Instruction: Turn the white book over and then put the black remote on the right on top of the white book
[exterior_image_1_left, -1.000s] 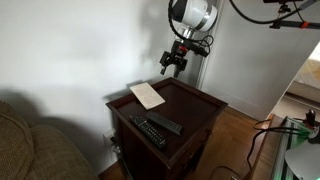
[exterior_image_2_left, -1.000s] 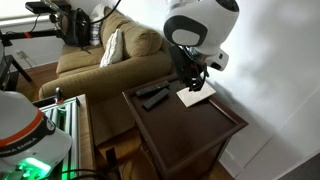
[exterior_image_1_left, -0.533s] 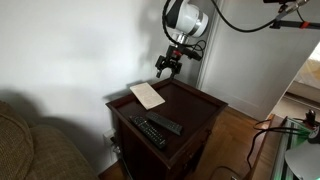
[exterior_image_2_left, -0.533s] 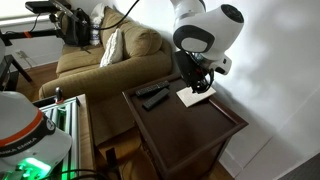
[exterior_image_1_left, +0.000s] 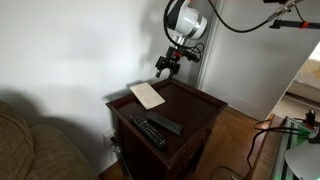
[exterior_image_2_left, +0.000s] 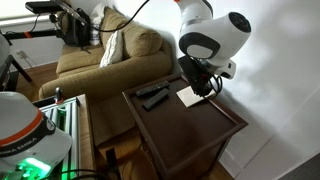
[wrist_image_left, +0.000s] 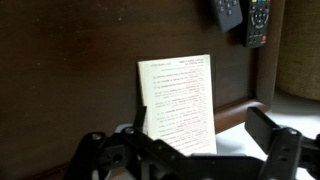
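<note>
The white book's long edge (wrist_image_left: 143, 95) lies between my open fingers next to clear tabletop, so my gripper should keep going down until the fingers pinch that edge (exterior_image_1_left: 155, 91).
The white book (exterior_image_1_left: 147, 95) lies flat at the back of the dark wooden side table (exterior_image_1_left: 205, 108), and in the wrist view (wrist_image_left: 178, 100) its upper face shows fine print. In an exterior view the book (exterior_image_2_left: 189, 98) is partly hidden by the arm. My gripper (exterior_image_1_left: 168, 66) hovers open and empty above the table's back edge, just beyond the book; it also shows in the wrist view (wrist_image_left: 180, 142) and in an exterior view (exterior_image_2_left: 204, 84). The black remote (exterior_image_1_left: 166, 124) lies near the front of the table, beside a longer buttoned remote (exterior_image_1_left: 150, 132). Both remotes show in the wrist view, the black one (wrist_image_left: 228, 12) and the buttoned one (wrist_image_left: 258, 22).
The table stands against a white wall (exterior_image_1_left: 80, 50). A sofa (exterior_image_2_left: 95, 60) with a cushion stands beside it. A second machine frame (exterior_image_2_left: 50, 115) with cables stands near the table. Wooden floor (exterior_image_1_left: 240, 130) lies around the table.
My gripper has drifted slightly toward the back of the table, staying open and empty. The book and both remotes have not moved.
</note>
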